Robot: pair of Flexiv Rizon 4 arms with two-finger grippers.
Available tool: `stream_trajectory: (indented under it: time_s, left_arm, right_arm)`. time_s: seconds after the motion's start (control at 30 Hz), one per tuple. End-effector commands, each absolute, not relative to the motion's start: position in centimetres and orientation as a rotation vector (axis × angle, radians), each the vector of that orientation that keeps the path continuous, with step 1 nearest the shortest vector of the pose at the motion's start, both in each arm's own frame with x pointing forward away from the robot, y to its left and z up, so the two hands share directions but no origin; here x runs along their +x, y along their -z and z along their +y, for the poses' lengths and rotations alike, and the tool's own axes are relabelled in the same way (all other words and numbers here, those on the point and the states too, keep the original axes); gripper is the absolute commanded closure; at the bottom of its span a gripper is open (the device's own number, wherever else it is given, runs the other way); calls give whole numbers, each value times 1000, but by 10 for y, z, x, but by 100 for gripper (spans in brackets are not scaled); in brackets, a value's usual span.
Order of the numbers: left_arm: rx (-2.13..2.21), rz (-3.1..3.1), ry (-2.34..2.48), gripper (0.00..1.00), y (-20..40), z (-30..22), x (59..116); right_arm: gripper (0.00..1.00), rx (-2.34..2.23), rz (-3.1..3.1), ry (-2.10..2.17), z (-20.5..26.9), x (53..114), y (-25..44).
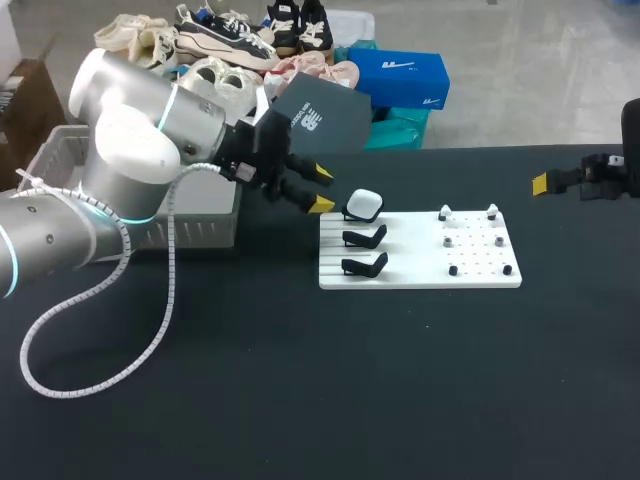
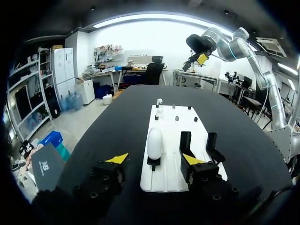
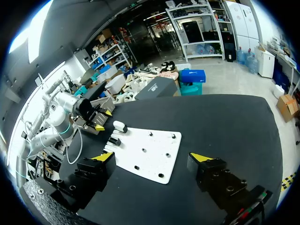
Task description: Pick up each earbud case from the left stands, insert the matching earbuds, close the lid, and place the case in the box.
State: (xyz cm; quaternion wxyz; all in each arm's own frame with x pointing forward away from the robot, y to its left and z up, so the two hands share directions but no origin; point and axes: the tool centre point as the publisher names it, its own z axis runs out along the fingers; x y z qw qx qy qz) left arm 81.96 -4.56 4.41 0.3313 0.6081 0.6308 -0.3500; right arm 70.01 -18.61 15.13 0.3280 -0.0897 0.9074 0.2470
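Observation:
The white earbuds (image 1: 492, 212) are standing out on their pegs, so I expect to find the wells inside the white earbud case (image 1: 364, 205) empty when I open its lid.
A white earbud case (image 1: 365, 205) sits on the rearmost of three black stands on the left of a white board (image 1: 420, 275). The other two stands (image 1: 365, 251) are empty. Small earbuds (image 1: 445, 213) stand on pegs on the board's right part. My left gripper (image 1: 322, 189) is open just left of the case, not touching it. In the left wrist view the case (image 2: 154, 142) stands upright ahead, between the spread fingers of the left gripper (image 2: 154, 159). My right gripper (image 1: 545, 182) hovers far right; in its own view the right gripper (image 3: 152, 157) is open and empty, with the board (image 3: 154, 154) ahead.
A grey plastic crate (image 1: 205, 225) sits on the table's left behind my left arm, whose white cable loop (image 1: 90, 340) hangs over the black tabletop. In the left wrist view my right arm (image 2: 202, 51) hangs beyond the board's far end.

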Motion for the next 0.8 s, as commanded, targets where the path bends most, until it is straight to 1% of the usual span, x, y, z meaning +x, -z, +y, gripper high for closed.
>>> stream_trajectory:
  time_s: [0.03,0.13,0.2,0.47,0.6,0.63,0.7,0.8]
  left_arm:
    - [1590,1643,927,37,-39,-50,824]
    - [1595,1631,937,36,-38,-53,821]
    - [1598,1627,939,41,-37,-55,820]
    - [1596,1618,954,37,-35,-63,821]
    - [1591,1614,952,41,-31,-69,824]
    - [1588,1614,953,45,-30,-70,825]
    - [1592,1613,952,50,-29,-72,824]
    - [1597,1612,952,51,-25,-76,825]
  right_arm:
    - [0,-239,2373,-652,-187,701,-150]
    - [0,-239,2373,-652,-187,701,-150]
    - [0,-239,2373,-652,-187,701,-150]
    - [0,-239,2373,-652,-187,701,-150]
    - [0,-239,2373,-652,-187,701,-150]
    - [0,-239,2373,-652,-187,701,-150]
    - [0,-239,2373,-652,-187,701,-150]
    - [0,-239,2373,-652,-187,701,-150]
